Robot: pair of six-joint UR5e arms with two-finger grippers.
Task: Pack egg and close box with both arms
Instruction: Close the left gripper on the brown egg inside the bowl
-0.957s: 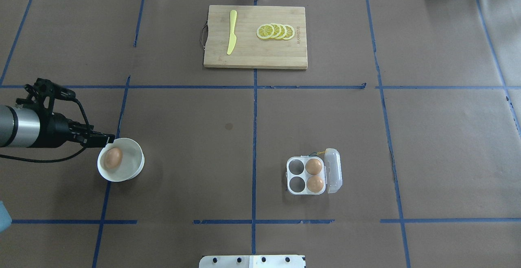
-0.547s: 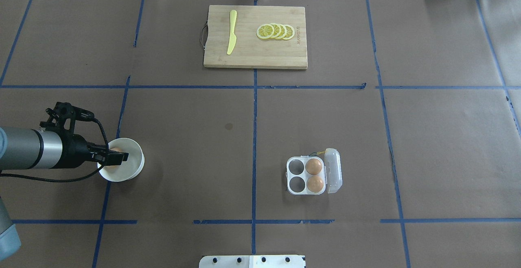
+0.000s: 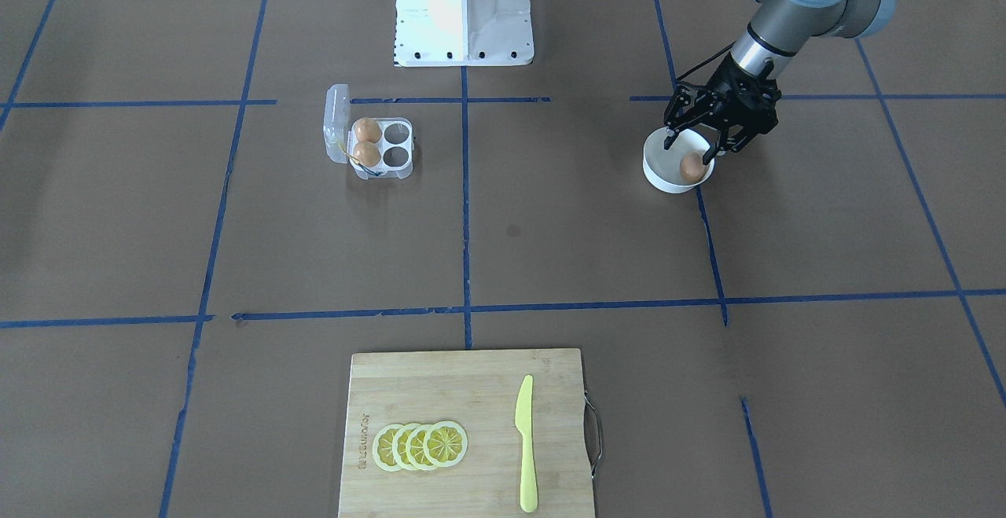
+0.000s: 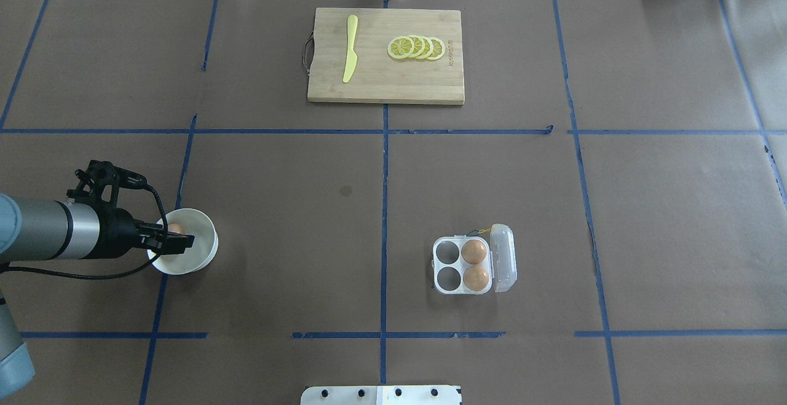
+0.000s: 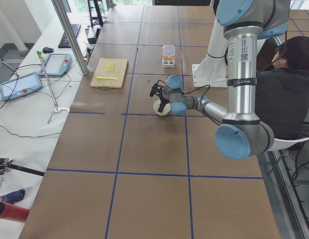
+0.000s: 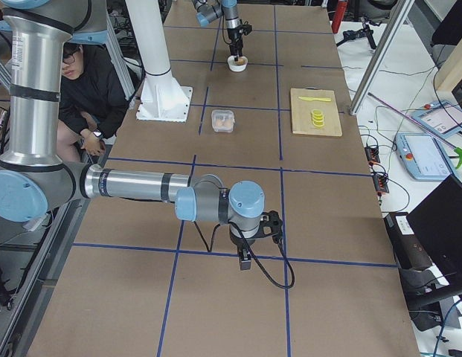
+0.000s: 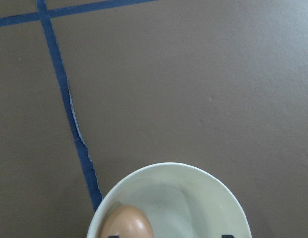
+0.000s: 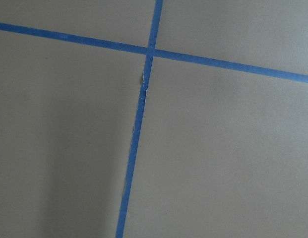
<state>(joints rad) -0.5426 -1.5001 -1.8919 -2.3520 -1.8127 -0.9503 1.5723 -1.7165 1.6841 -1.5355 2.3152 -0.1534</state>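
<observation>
I am to lower the egg from the white bowl [image 3: 693, 168] into the clear box, where an empty round cup [image 3: 397, 156] waits, so the egg should settle and stay put.
The egg [image 4: 176, 228] lies in a round white bowl [image 4: 206, 251] at the table's left; it also shows in the front view [image 3: 692, 167] and the left wrist view [image 7: 129, 223]. My left gripper [image 4: 175, 242] hangs over the bowl, open, its fingers reaching down on either side of the egg [image 3: 692, 152]. The clear box [image 4: 447, 277] stands open right of centre, its lid [image 4: 505, 257] folded out to the right. Two brown eggs [image 4: 474, 251] [image 4: 476, 278] fill its right-hand cups. My right gripper [image 6: 245, 260] shows only in the exterior right view, above bare table; I cannot tell its state.
A wooden cutting board [image 4: 385, 85] with lemon slices [image 4: 416, 47] and a yellow knife [image 4: 350, 48] lies at the far middle. The white pedestal base [image 3: 464, 7] stands at the near edge. A seated person [image 5: 288, 84] is beside the robot.
My left gripper has moved from beside the bowl's left rim to over the bowl, and now covers most of the egg. The box and its eggs have not moved.
</observation>
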